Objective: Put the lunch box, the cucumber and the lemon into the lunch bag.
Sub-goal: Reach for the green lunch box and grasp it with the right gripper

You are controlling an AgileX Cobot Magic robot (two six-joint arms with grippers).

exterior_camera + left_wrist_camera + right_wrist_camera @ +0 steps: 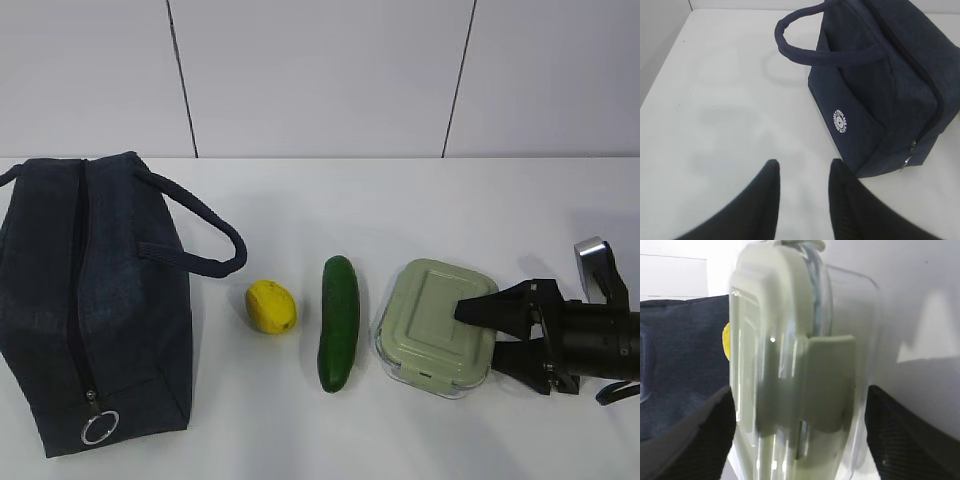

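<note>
The lunch bag will open wide when I pull its side, because the silver ring pull is at the near end of the zipper line.
The navy lunch bag stands at the table's left, its top zipper line drawn together and a silver ring pull at its near end. To its right lie the yellow lemon, the dark-green cucumber and the sage-lidded lunch box. My right gripper is open, its jaws straddling the lunch box's right end. In the right wrist view the lunch box fills the gap between the fingers, with a sliver of room at the right one. My left gripper hangs open and empty over bare table beside the bag.
The white table runs back to a pale panelled wall. The bag's loop handle sticks out toward the lemon. In the left wrist view the table's left edge shows.
</note>
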